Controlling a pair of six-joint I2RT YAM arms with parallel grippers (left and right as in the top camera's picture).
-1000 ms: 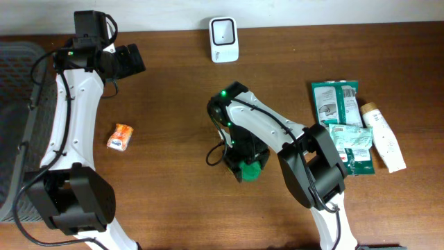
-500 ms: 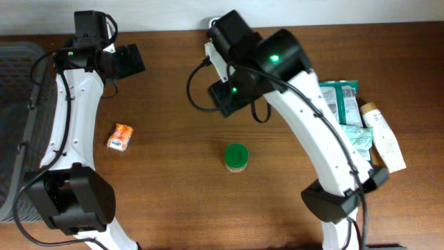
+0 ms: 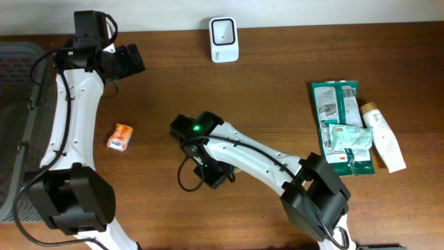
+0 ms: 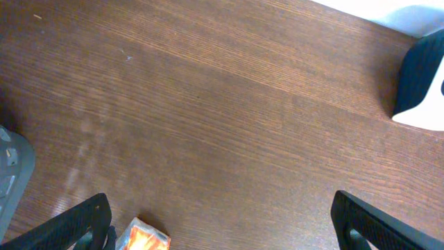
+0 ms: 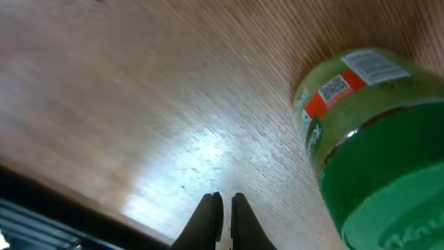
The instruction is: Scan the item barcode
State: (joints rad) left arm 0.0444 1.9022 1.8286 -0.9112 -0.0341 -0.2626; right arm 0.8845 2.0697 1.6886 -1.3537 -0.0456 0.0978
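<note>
My right gripper needs to move outward, push the green jar toward the scanner and only then open around the green lid (image 5: 392, 184), because its fingers are shut over wood (image 5: 267, 149) next to the jar.
A green jar (image 5: 361, 132) with a green lid, an orange-and-white label and a small barcode fills the right of the right wrist view. My right gripper (image 5: 227, 203) is shut on nothing and hangs over bare wood, left of the jar and apart from it. In the overhead view the right arm (image 3: 243, 153) lies across the table's middle and hides the jar. The white scanner (image 3: 223, 30) stands at the back edge. My left gripper (image 4: 225, 229) is open at the back left, with an orange packet (image 4: 142, 239) by its left finger.
The orange packet (image 3: 120, 136) lies on the left of the table. Green pouches (image 3: 336, 104) and a white tube (image 3: 383, 137) lie at the right. A grey basket (image 3: 14, 104) stands at the left edge. The scanner (image 4: 423, 83) shows at the left wrist view's right edge.
The right arm swung from near the scanner down to the table's middle, over the jar, and its gripper closed. The left arm has not moved.
</note>
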